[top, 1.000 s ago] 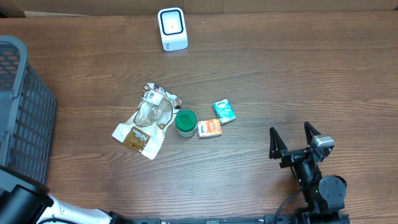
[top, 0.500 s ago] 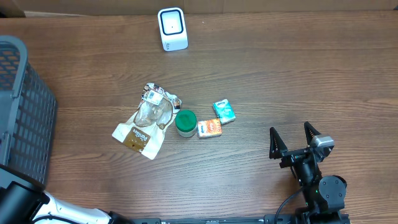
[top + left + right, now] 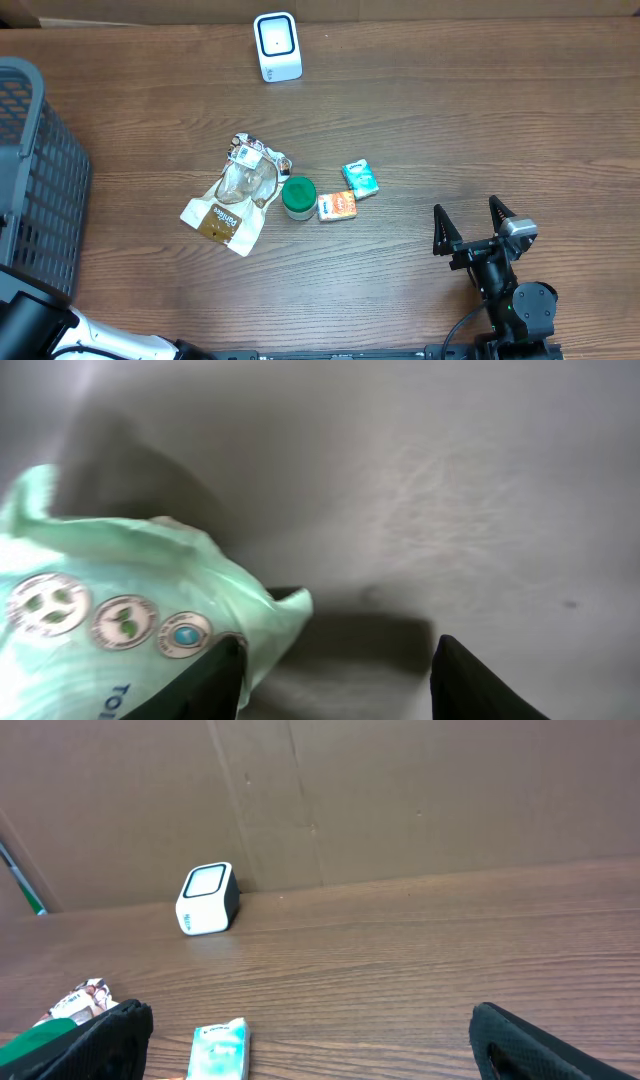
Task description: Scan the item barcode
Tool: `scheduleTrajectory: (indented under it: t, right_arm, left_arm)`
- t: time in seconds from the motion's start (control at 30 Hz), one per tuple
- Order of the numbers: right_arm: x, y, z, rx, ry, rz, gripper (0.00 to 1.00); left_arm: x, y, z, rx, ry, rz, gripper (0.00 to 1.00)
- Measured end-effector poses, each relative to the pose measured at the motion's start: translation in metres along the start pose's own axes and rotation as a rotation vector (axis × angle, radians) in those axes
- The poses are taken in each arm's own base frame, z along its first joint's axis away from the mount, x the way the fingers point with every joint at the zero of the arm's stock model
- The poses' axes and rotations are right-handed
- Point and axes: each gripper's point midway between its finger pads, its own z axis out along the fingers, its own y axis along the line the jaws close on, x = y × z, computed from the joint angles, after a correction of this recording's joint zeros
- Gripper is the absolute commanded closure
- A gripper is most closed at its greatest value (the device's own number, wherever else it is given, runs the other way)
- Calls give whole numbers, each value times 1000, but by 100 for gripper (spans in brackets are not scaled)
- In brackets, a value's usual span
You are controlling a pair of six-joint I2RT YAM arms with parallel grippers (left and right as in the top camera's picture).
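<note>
I should move my left gripper over the packet's printed body (image 3: 108,660) and close on it before lifting, because only the pale green packet's corner (image 3: 288,607) reaches my left gripper's open fingers.
In the left wrist view a pale green packet (image 3: 110,610) with round printed badges lies on a grey surface (image 3: 450,490). My left gripper (image 3: 338,660) stands over it with jaws apart. Its left finger overlaps the packet's corner and its right finger is clear of it. The white scanner (image 3: 277,46) stands at the table's back, also in the right wrist view as the scanner (image 3: 207,899). My right gripper (image 3: 470,222) rests open and empty at the front right, and the right wrist view shows the same gripper (image 3: 310,1040) facing the scanner.
A grey basket (image 3: 40,170) fills the left edge. Mid-table lie a clear snack bag (image 3: 232,195), a green-lidded tub (image 3: 298,196), an orange box (image 3: 338,205) and a teal box (image 3: 360,179). A cardboard wall (image 3: 400,790) backs the table.
</note>
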Motion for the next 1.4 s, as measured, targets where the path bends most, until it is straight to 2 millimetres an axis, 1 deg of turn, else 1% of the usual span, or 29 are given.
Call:
scheduleTrajectory:
  t: [0.1,0.17,0.27,0.37,0.4,0.5,0.57,0.63,0.7,0.83,0.93,1.07,1.17,1.27,1.4]
  right_arm:
    - [0,0,0,0,0,0,0]
    - [0,0,0,0,0,0,0]
    - [0,0,0,0,0,0,0]
    - [0,0,0,0,0,0,0]
    - [0,0,0,-1,0,0,0]
    - [0,0,0,0,0,0,0]
    - [0,0,0,0,0,0,0]
    - [0,0,0,0,0,1,0]
    - [0,0,0,1,0,0,0]
    - [0,0,0,0,0,0,0]
    - [0,0,0,0,0,0,0]
    - [0,0,0,0,0,1,0]
    - [0,0,0,0,0,0,0]
    - [0,0,0,0,0,0,0]
    - [0,0,0,0,0,0,0]
  left_arm:
    - [-1,-7,3,33,-4,-13,44]
    - [-4,-11,4,45,-15,-10,40]
    - [-16,-23,7,74,-51,-1,40]
    - [-29,-43,11,117,-83,36,41]
    - [-32,-53,12,133,-87,54,41]
    - [-38,-79,14,156,-71,102,40]
    - [-39,-89,14,152,-44,112,39]
    - [-40,-95,13,132,-10,117,38]
    - [-41,-93,11,110,16,107,36]
    - [-53,-80,-2,52,29,83,28]
    - [-61,-69,-12,-9,28,79,15]
    - [-55,-48,-16,-122,71,70,6]
    - [-53,-36,-17,-176,84,63,4]
    - [-55,-23,-18,-215,69,51,3]
    - [-57,-12,-17,-240,60,79,4]
